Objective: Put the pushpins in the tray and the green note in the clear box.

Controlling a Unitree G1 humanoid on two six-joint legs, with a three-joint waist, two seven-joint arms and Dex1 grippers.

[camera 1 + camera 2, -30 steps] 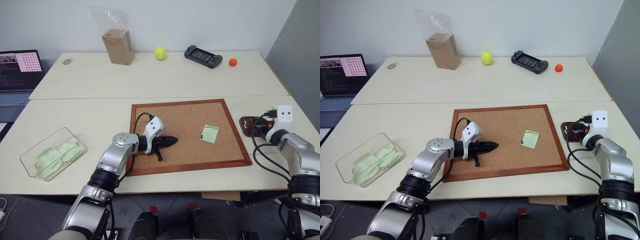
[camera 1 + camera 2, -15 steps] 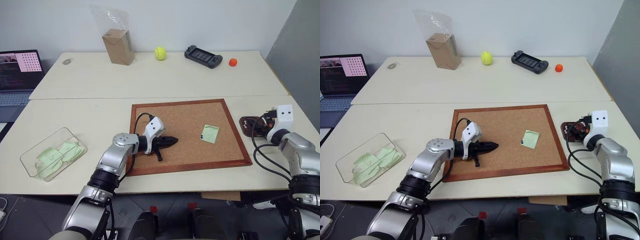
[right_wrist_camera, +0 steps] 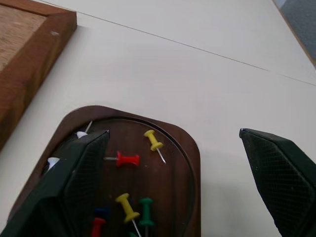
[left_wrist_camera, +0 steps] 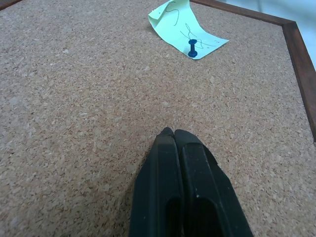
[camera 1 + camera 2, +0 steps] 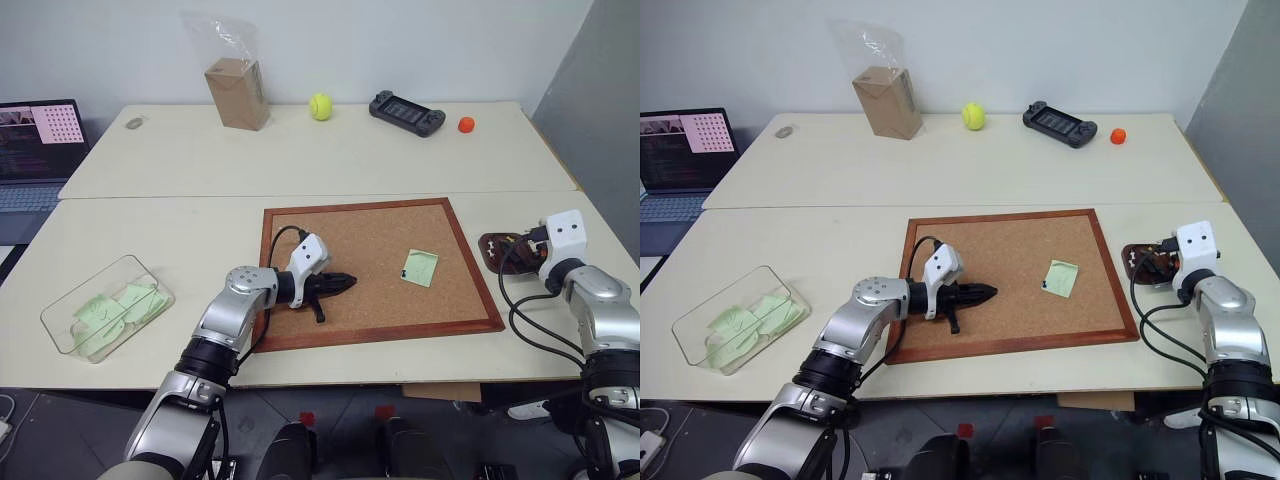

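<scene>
The dark blue pushpin [image 5: 404,273] goes through the green note's near corner [image 5: 421,267], so I expect the green note to come up with the pushpin when I pull the pushpin out.
The green note [image 5: 419,267] lies on the corkboard [image 5: 300,335], held at its near corner by a dark blue pushpin [image 4: 192,48]. My left gripper [image 4: 170,132] is shut and empty, its tips resting on the cork a hand's width left of the note. My right gripper [image 3: 173,133] stands open just over the dark brown tray [image 3: 190,148], which sits right of the board. Several pushpins lie in the tray, among them a red one [image 3: 127,159] and a yellow one [image 3: 154,141]. The clear box [image 5: 48,322] at the front left holds several green notes.
On the far table are a brown carton [image 5: 236,92] in a plastic bag, a tennis ball [image 5: 320,106], a black game controller [image 5: 406,112] and a small orange ball [image 5: 466,124]. A laptop [image 5: 38,150] stands at the far left.
My right gripper has opened wide over the tray and its wrist has rolled a little. The left arm, the note and its pin have not moved.
</scene>
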